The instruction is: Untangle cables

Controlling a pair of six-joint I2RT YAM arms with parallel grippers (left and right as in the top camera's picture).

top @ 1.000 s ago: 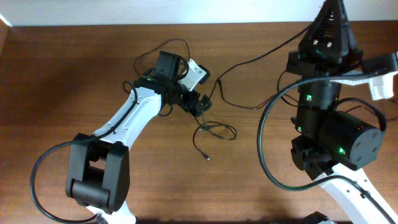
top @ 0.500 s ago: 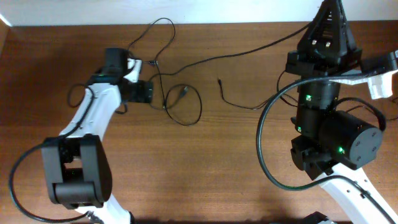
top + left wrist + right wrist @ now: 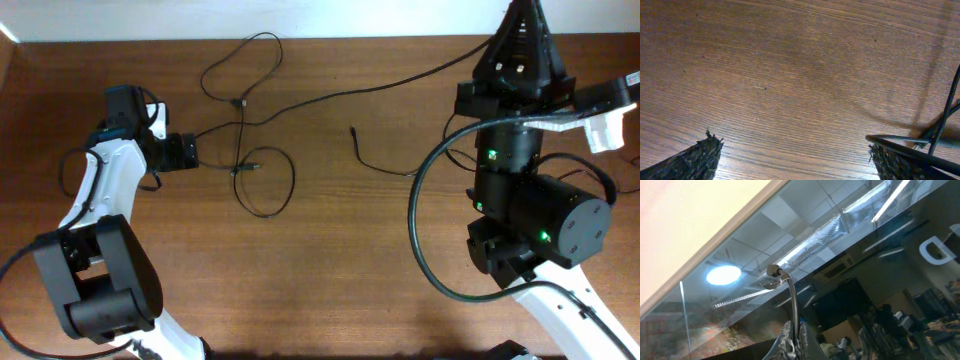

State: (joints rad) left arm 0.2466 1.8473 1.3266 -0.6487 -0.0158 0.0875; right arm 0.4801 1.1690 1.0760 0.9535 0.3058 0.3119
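Next, I bring my open left gripper from over the wood back toward the part of the long cable leading to my right gripper (image 3: 292, 107), because the long cable crosses the looped cable (image 3: 241, 123).
Thin black cables (image 3: 266, 182) lie on the wooden table in loose loops, with another loop (image 3: 238, 66) near the far edge. My left gripper (image 3: 186, 152) is open at the left of them. In the left wrist view its jaws (image 3: 792, 147) stand wide apart over bare wood, and a cable strand (image 3: 942, 131) crosses the right finger (image 3: 892, 162). One long cable (image 3: 400, 84) runs up to my right gripper (image 3: 526, 20), which is raised high and pointing upward. That gripper (image 3: 792, 330) is shut on the cable (image 3: 793, 300), whose plug (image 3: 773, 271) sticks out above the fingers.
A separate cable end (image 3: 355, 131) lies mid-table and runs right toward the right arm's base (image 3: 530, 210). The thick black hose (image 3: 425, 230) of the right arm loops over the table's right part. The table's far edge (image 3: 300, 39) is close behind the upper loop.
My left arm has swung far to the left, and the cable tangle has been dragged left with it and spread into wider loops. The right arm has stayed still.
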